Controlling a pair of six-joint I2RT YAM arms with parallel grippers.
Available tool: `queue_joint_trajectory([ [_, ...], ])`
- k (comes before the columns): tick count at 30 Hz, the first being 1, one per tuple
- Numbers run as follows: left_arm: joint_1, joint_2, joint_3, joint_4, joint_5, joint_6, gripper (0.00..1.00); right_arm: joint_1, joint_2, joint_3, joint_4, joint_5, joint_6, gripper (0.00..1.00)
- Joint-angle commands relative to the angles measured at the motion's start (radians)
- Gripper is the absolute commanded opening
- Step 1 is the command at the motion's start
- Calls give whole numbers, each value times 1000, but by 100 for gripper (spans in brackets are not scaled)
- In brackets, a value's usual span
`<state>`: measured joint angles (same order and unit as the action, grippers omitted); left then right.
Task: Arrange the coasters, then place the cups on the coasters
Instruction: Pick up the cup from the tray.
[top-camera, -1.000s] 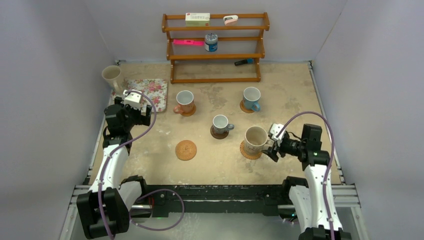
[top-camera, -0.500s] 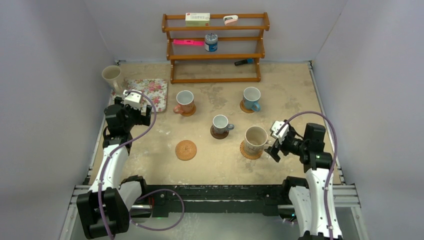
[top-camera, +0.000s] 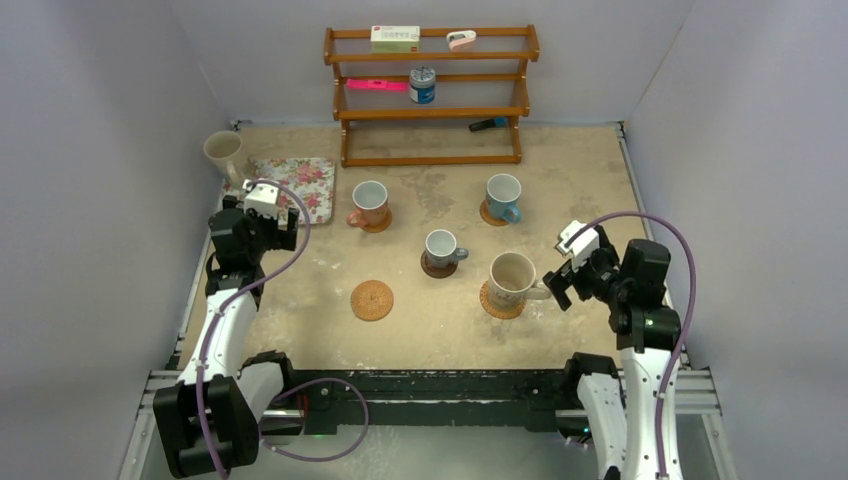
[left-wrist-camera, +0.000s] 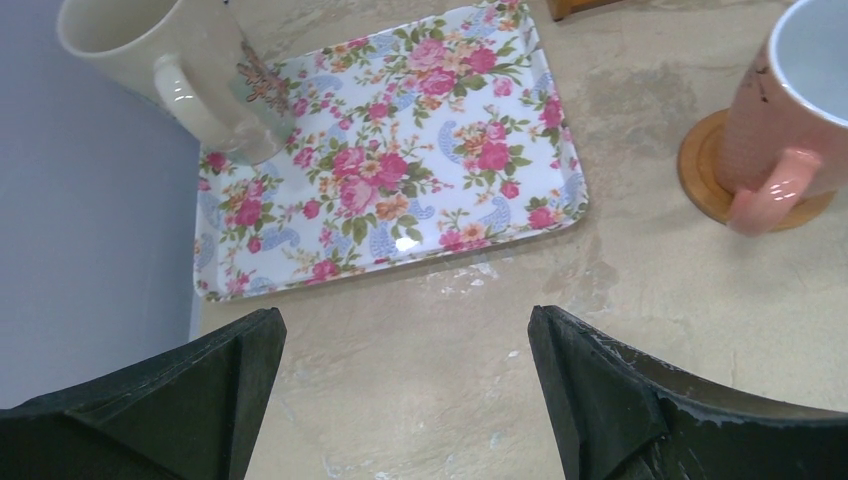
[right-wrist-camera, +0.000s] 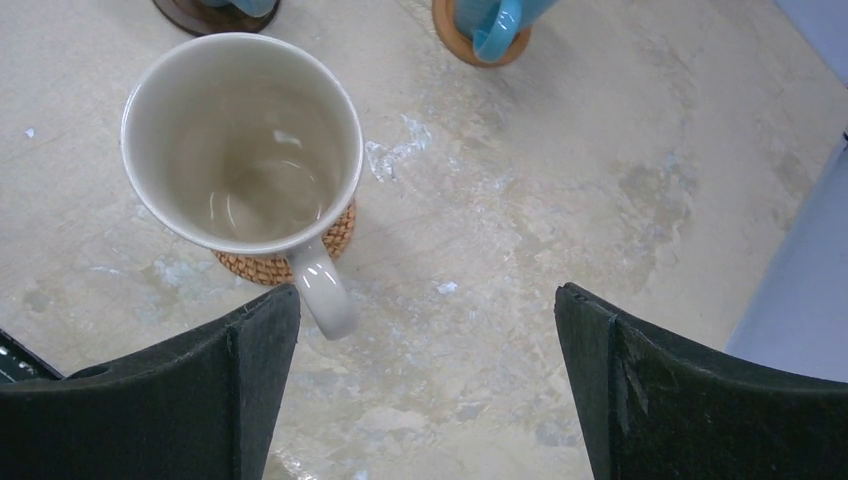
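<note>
The cream cup on the floral tray (top-camera: 226, 150) has its handle (left-wrist-camera: 190, 104) toward my open left gripper. I keep moving there until my fingers are on both sides of the handle.
My right gripper (top-camera: 558, 282) (right-wrist-camera: 425, 292) is open and empty, just right of a large cream cup (top-camera: 512, 277) (right-wrist-camera: 240, 140) that stands on a woven coaster (top-camera: 494, 305) (right-wrist-camera: 262, 266), handle toward the gripper. The pink cup (top-camera: 370, 203) (left-wrist-camera: 790, 100), the light blue cup (top-camera: 502, 195) and the small grey cup (top-camera: 440, 246) each stand on a coaster. One woven coaster (top-camera: 371, 299) lies bare. A second cream cup (top-camera: 222, 150) (left-wrist-camera: 160, 60) stands at the floral tray's far left corner. My left gripper (top-camera: 262, 218) (left-wrist-camera: 402, 318) hangs open just short of the tray.
The floral tray (top-camera: 312, 180) (left-wrist-camera: 420, 160) lies at the back left. A wooden shelf rack (top-camera: 430, 110) with a blue-and-silver tin (top-camera: 422, 85) and small items stands against the back wall. Grey walls close in both sides.
My right gripper has opened fully and drawn back to the right, away from the cream cup's handle. The cup stays on its woven coaster. The left arm has barely moved.
</note>
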<state>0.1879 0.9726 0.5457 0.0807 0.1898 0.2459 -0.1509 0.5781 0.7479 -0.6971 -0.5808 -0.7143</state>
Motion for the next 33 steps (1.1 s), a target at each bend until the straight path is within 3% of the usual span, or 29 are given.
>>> queue_joint_trajectory([
  [1,5,13,48,33,-87,-18,100,0,-14,25,52,74,102,99],
  [12,105,226,204,61,-89,-86,100,1,2,24,115,40,148,99],
  [23,142,517,420,131,-181,-109,100,1,-16,8,108,8,141,99],
  [33,151,705,564,176,-171,-159,100,2,-17,4,98,-13,128,99],
])
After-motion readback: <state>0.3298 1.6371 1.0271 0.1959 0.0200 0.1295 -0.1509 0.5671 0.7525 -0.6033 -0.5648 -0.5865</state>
